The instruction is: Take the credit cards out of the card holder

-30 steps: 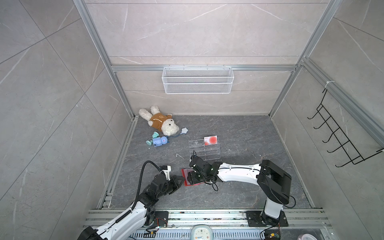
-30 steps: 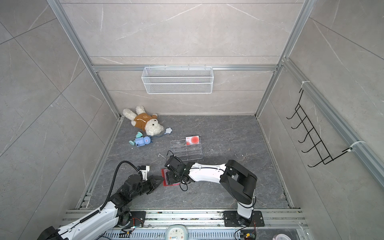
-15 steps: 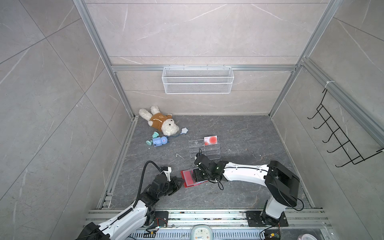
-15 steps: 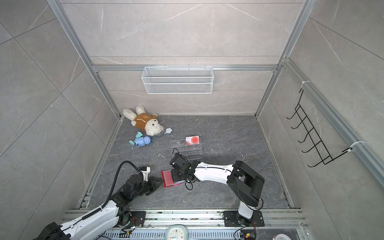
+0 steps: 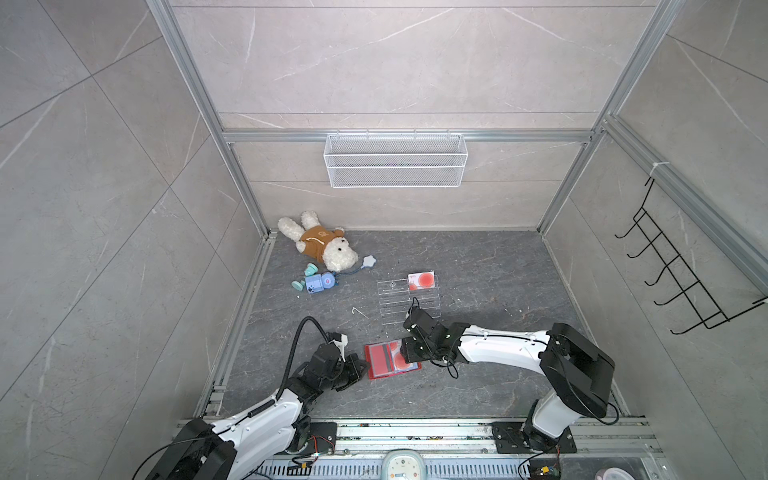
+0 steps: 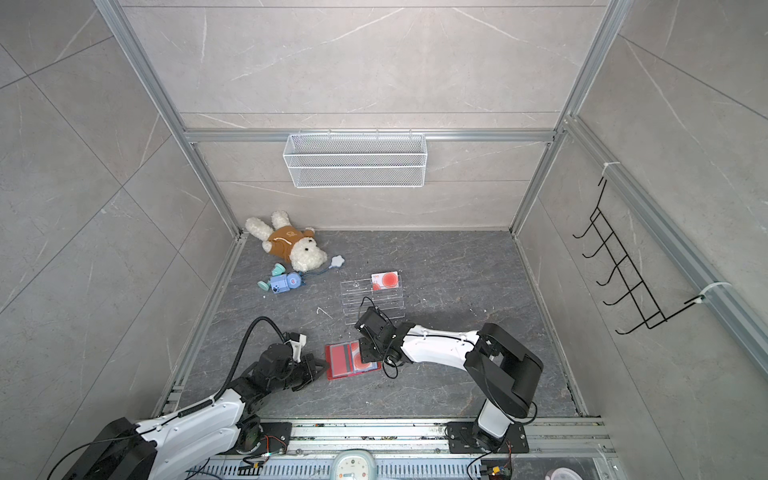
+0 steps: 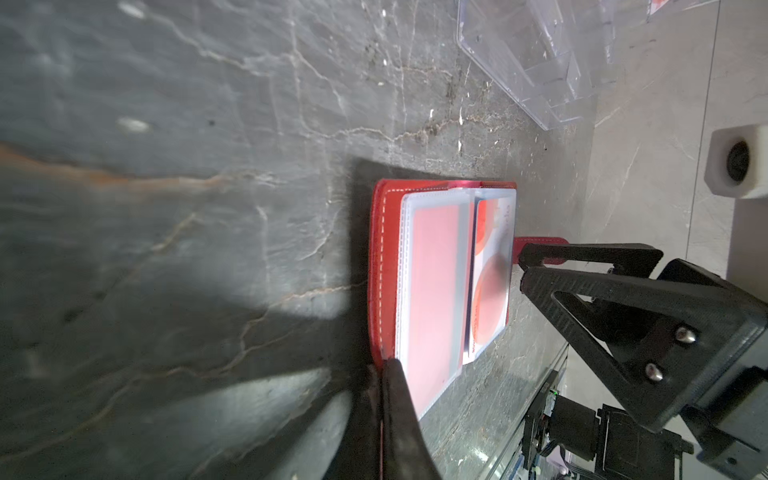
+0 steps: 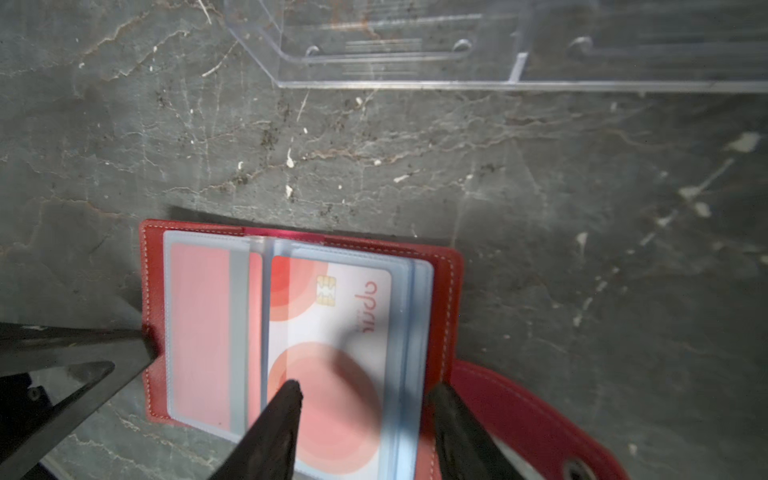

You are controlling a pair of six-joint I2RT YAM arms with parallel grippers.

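The credit card's loose edge (image 8: 269, 340) is next to the card holder's fold. My left gripper should pinch that loose edge and pull while my right gripper holds the page down.
The red card holder (image 5: 384, 360) (image 6: 343, 360) lies open on the floor. In the right wrist view its right sleeve holds a credit card (image 8: 332, 316) with red-orange circles, and its left sleeve (image 8: 203, 332) shows a pinkish card back. My left gripper (image 7: 388, 368) (image 5: 365, 366) is shut, its tips touching the holder's (image 7: 432, 282) left cover edge. My right gripper (image 8: 365, 390) (image 5: 406, 356) hangs over the right page with jaws apart. One of its fingers (image 8: 291, 395) is over the card's circle; the second is by the strap tab (image 8: 519, 407). Another credit card (image 5: 421, 280) stands in the clear stand.
A clear acrylic tiered stand (image 5: 399, 305) stands just behind the holder. A plush dog (image 5: 320, 245) and a small blue toy (image 5: 318, 283) lie at the back left. A wire basket (image 5: 395, 160) hangs on the back wall and a black hook rack (image 5: 681, 282) on the right wall.
My right gripper has shifted to the right over the holder and its jaws have narrowed a little. More of the open holder shows. The left gripper has stayed at the holder's left edge.
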